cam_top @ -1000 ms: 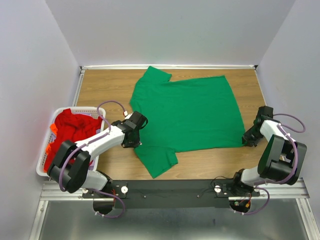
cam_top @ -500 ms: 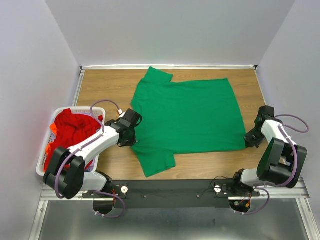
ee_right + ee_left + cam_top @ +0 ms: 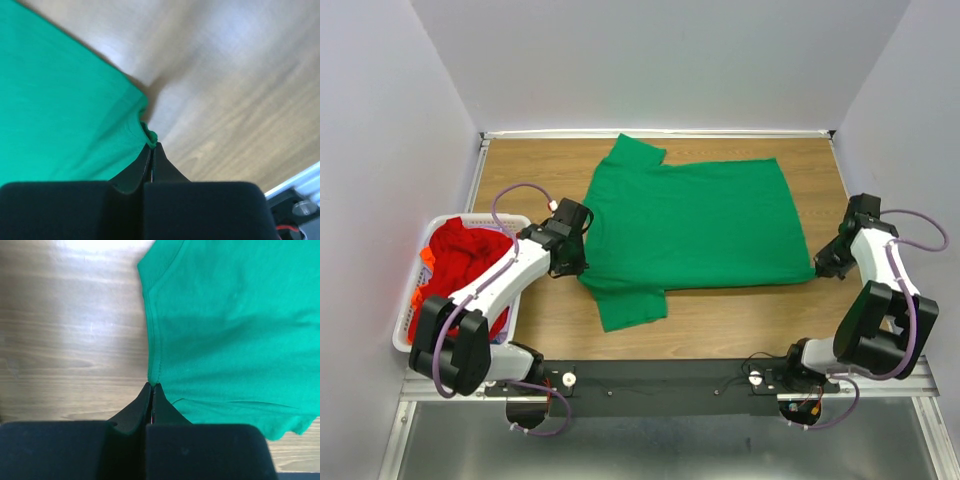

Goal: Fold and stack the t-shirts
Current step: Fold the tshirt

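Observation:
My right gripper should keep carrying the hem corner outward until it lies on the flat body [image 3: 782,228], because the green t-shirt's front edge [image 3: 725,286] is stretched straight between both grippers.
A bright green t-shirt [image 3: 695,225] lies spread on the wooden table, collar end to the left, one sleeve at the back and one at the front left [image 3: 632,305]. My left gripper [image 3: 578,268] is shut on the green t-shirt's left edge [image 3: 153,377] near the front sleeve. My right gripper [image 3: 820,266] is shut on its front right hem corner [image 3: 149,135], the cloth bunched at the fingertips. Red t-shirts [image 3: 460,265] with some orange lie heaped in the basket at the left.
A white slatted basket [image 3: 408,340] stands at the table's left front edge, beside the left arm. White walls close the table at the left, back and right. A black rail with the arm bases [image 3: 660,378] runs along the near edge.
Both grippers have moved toward the back and outward with the green t-shirt's edges, lifting its front edge off the table and pulling it farther from the near edge. The right gripper closed on the hem corner.

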